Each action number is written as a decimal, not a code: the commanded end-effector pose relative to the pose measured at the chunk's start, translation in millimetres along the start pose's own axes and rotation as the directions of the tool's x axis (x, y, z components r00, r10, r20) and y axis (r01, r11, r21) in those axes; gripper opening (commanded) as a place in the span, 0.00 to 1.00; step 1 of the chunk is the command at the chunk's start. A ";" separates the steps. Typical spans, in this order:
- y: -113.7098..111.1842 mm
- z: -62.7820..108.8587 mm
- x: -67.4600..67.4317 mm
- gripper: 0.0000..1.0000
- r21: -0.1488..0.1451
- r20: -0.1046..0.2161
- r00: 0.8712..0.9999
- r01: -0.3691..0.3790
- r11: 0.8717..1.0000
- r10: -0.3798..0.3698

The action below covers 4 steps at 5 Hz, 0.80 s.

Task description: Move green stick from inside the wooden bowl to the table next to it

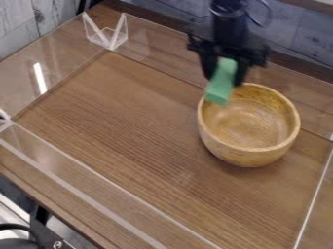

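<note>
My gripper should lift the green stick's lower end [216,98] clear, because it hangs over the wooden bowl's rim, and carry it over the open table [180,89] beside the bowl.
My gripper [225,64] hangs from the top of the view, shut on the green stick [223,85]. The stick dangles nearly upright, its lower end over the left rim of the wooden bowl [250,124]. The bowl is light tan and round, and its hollow holds nothing. It rests on the dark-brown table [117,117] at the right.
Low clear acrylic walls [53,58] edge the table on all sides. A small clear bracket [104,31] stands at the back left corner. Bare tabletop stretches to the left and front of the bowl.
</note>
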<state>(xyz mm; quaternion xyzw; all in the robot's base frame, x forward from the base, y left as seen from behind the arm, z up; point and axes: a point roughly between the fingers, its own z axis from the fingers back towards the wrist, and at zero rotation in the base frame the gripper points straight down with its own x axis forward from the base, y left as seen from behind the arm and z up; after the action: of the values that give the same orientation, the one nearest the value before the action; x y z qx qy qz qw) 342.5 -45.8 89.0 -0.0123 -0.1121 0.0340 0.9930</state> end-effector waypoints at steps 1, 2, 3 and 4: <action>44.0 23.7 19.7 0.00 0.017 0.090 0.994 -0.060 0.998 0.058; 62.0 23.0 22.4 0.00 0.025 0.097 0.992 -0.083 0.996 0.080; 86.3 26.8 27.3 0.00 0.035 0.114 0.987 -0.117 0.992 0.113; 58.5 24.7 28.4 0.00 0.010 0.114 0.990 -0.083 0.997 0.081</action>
<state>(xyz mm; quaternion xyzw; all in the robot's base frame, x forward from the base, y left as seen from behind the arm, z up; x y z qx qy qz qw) 351.1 10.4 92.8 -0.0077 -0.1283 0.0682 0.9894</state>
